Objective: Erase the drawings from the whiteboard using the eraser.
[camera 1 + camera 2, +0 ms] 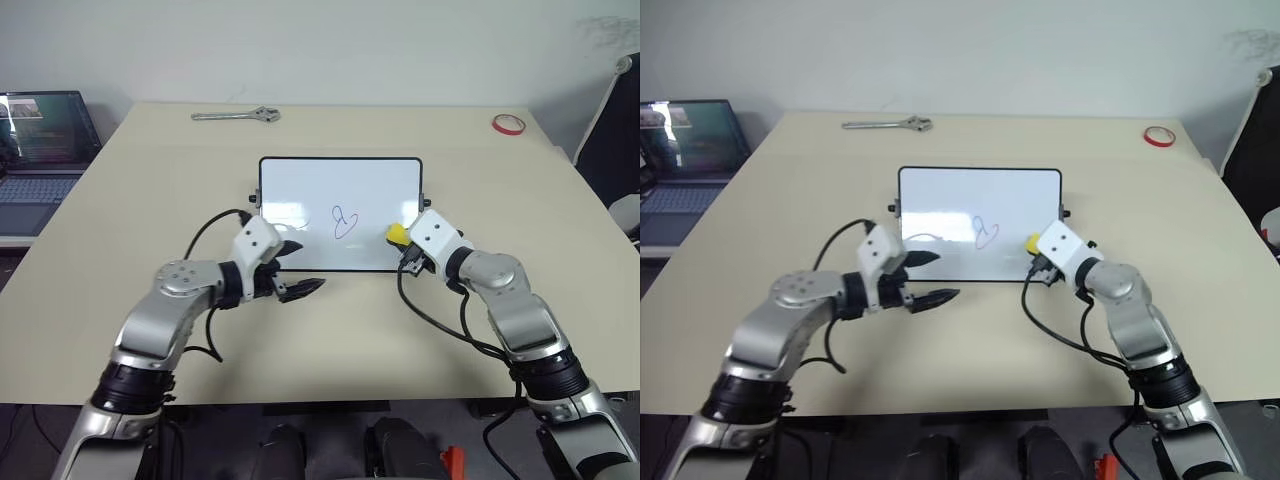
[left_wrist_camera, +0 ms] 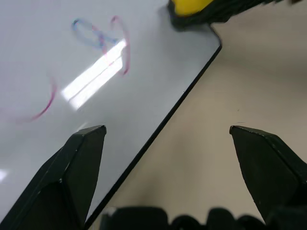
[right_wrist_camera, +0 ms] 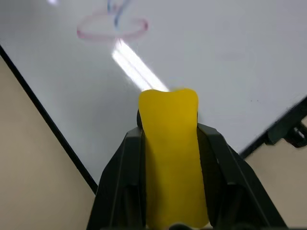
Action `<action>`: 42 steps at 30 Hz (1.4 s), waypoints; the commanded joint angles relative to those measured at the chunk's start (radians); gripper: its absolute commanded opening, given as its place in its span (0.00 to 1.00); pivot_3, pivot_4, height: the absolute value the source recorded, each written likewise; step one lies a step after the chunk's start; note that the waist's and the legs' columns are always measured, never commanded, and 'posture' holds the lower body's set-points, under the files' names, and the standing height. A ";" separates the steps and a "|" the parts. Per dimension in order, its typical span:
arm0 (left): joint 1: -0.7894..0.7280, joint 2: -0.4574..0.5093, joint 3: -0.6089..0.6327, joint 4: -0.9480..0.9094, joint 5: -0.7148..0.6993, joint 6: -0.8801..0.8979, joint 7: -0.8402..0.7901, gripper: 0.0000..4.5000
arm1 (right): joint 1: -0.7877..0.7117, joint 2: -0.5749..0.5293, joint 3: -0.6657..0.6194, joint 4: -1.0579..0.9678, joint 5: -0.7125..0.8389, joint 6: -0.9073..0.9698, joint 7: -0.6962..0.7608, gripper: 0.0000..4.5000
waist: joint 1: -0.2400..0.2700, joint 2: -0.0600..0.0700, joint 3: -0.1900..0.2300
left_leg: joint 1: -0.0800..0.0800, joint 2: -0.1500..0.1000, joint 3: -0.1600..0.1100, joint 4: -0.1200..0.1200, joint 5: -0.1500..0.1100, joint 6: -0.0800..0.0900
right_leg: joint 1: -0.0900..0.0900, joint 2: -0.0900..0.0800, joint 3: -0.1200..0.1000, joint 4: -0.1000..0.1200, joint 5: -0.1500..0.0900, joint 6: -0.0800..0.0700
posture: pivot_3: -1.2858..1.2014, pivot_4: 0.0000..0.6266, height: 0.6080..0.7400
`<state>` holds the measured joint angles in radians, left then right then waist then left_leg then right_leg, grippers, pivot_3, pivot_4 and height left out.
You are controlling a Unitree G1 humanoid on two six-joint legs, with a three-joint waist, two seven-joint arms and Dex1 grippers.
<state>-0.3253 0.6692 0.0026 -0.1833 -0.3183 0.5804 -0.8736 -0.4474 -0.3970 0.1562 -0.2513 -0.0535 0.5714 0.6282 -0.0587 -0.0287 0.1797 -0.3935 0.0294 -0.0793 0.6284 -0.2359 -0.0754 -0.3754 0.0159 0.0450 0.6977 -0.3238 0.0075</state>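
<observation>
My right gripper should sweep back across the squiggle (image 1: 345, 221), because the eraser is over clean surface (image 1: 392, 255) by the whiteboard's near corner while the squiggle is still in the middle of the whiteboard.
The whiteboard (image 1: 340, 185) stands tilted mid-table, black-framed. Near its middle is a drawing, a reddish looping squiggle (image 1: 345, 222) with some blue in it, also seen in the left wrist view as the squiggle (image 2: 103, 38). My right gripper (image 1: 403, 241) is over the board's near right part, shut on the yellow eraser (image 1: 397, 235). In the right wrist view the eraser (image 3: 170, 143) sits between both fingers above the white surface, with the squiggle (image 3: 112, 26) beyond it. My left gripper (image 1: 297, 268) hangs open and empty at the board's near left edge (image 2: 158, 129).
A metal wrench (image 1: 237, 115) lies at the table's far edge. A red tape ring (image 1: 508, 123) sits at the far right corner. An open laptop (image 1: 40, 140) stands on a side desk to the left, and a chair (image 1: 612, 150) to the right.
</observation>
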 commanded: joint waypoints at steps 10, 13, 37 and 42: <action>0.157 0.029 0.195 -0.122 -0.057 -0.007 0.090 1.00 | 0.215 -0.104 -0.138 -0.282 0.291 -0.012 0.134 0.25 | 0.032 0.001 0.001 | -0.006 -0.002 -0.001 0.000 -0.002 -0.002 | -0.002 -0.009 -0.002 -0.004 -0.003 0.004 | 0.52 0.24 1.00; 0.160 0.028 0.197 -0.143 -0.064 -0.001 0.099 1.00 | 0.234 -0.107 -0.128 -0.249 0.272 -0.048 0.106 0.25 | 0.029 0.001 0.001 | -0.004 -0.002 -0.001 0.000 -0.002 -0.002 | -0.001 -0.007 -0.002 -0.002 -0.003 0.004 | 0.52 0.24 1.00; 0.109 0.026 0.060 -0.088 -0.042 -0.064 0.061 1.00 | -0.337 0.111 0.178 0.517 -0.147 -0.378 -0.198 0.24 | 0.027 0.001 0.002 | -0.007 -0.001 0.000 0.000 -0.002 -0.002 | -0.005 -0.006 -0.001 -0.001 -0.003 0.003 | 0.52 0.24 1.00; 0.107 0.026 0.058 -0.082 -0.042 -0.072 0.059 1.00 | -0.260 0.014 0.265 0.510 -0.181 -0.391 -0.011 0.24 | 0.028 0.001 0.002 | -0.005 -0.001 0.001 0.001 -0.002 -0.002 | -0.003 -0.007 -0.001 -0.001 -0.003 0.003 | 0.52 0.24 1.00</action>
<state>-0.2067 0.6926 0.0513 -0.2590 -0.3589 0.5316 -0.8121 -0.7507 -0.3547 0.3922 0.2455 -0.2148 0.1647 0.5529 -0.0309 -0.0274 0.1812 -0.3969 0.0282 -0.0796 0.6294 -0.2376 -0.0773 -0.3763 0.0087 0.0430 0.6969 -0.3268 0.0107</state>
